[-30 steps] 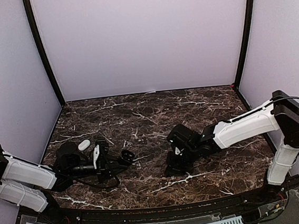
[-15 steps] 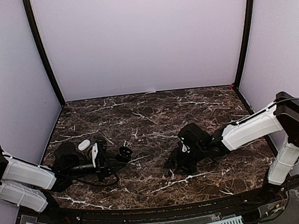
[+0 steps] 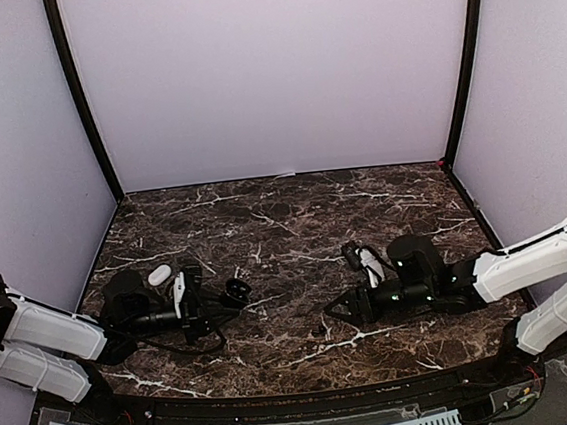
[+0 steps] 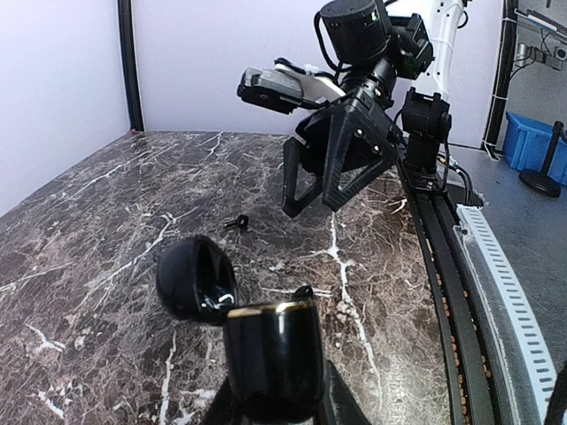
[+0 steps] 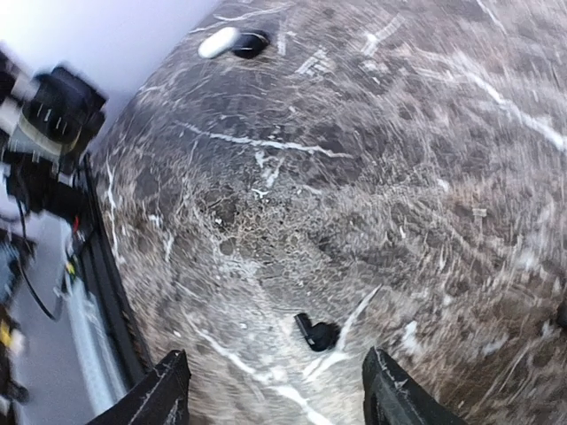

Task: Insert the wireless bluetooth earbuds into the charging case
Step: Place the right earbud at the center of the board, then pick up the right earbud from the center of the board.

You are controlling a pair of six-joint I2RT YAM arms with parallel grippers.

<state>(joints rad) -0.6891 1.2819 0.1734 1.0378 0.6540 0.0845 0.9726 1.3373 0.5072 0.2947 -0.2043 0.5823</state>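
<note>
The earbud's stem (image 5: 303, 320) slants across the line of the robot's right gripper, so next the right gripper moves back, lines up with the stem and comes in low around the earbud's round head (image 5: 323, 336).
My left gripper (image 3: 216, 312) is shut on a glossy black charging case (image 4: 268, 350) and holds it just above the table, its round lid (image 4: 196, 280) swung open to the left. A small black nub (image 4: 303, 290) pokes above the case's gold rim. One black earbud (image 5: 317, 334) lies loose on the marble, seen also as a speck (image 3: 318, 328) in the top view. My right gripper (image 5: 276, 394) hovers over that earbud with its fingers (image 5: 165, 390) wide apart, open and holding nothing. From the left wrist view the earbud (image 4: 236, 222) sits below the right gripper (image 4: 330, 173).
A white oval object (image 3: 159, 275) and a black one (image 5: 251, 44) beside it lie at the table's left, behind the left arm. The table's black front rail (image 4: 447, 257) runs close by both arms. Purple walls enclose the marble top.
The right gripper has opened, left the black earbud on the table and drawn back to the right, tilting low. The left gripper still holds the case in about the same place.
</note>
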